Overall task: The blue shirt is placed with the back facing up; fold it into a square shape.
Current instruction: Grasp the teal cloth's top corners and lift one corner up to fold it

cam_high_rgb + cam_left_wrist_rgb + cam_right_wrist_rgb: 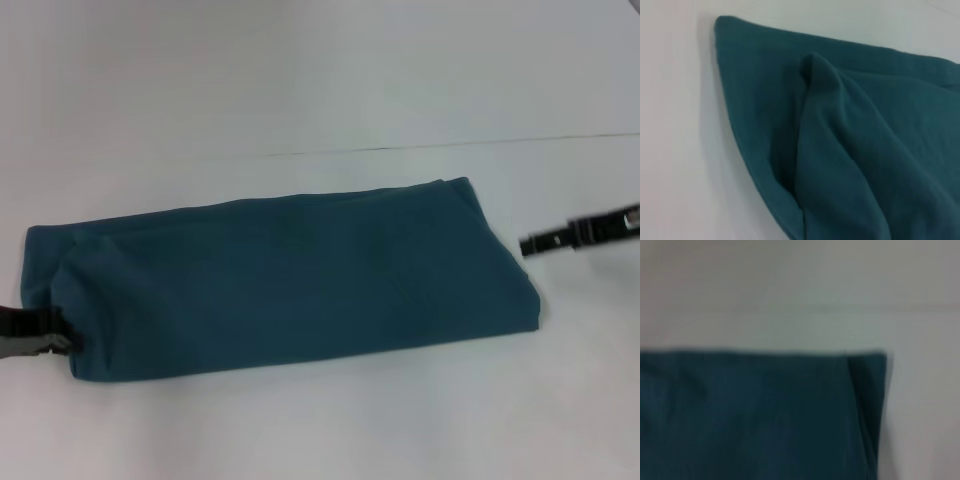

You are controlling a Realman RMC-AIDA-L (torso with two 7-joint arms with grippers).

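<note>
I need to bring the blue shirt's end [500, 265] by my right gripper closer before folding, because it slants away. My right gripper should grab its near corner [526, 321] and pull it closer.
The blue shirt [285, 280] lies on the white table as a long folded band, running from the left edge toward the right. My left gripper [55, 340] sits at the band's near-left corner, touching the fabric edge. The left wrist view shows that end of the shirt [850, 135] with an upper layer humped into a ridge over the lower one. My right gripper [535, 243] hovers just off the shirt's right end, a short gap from the cloth. In the right wrist view, the shirt's far-right corner [765, 415] lies flat.
The white table [320, 80] extends around the shirt on all sides. A thin dark seam line [450, 145] crosses the table behind the shirt.
</note>
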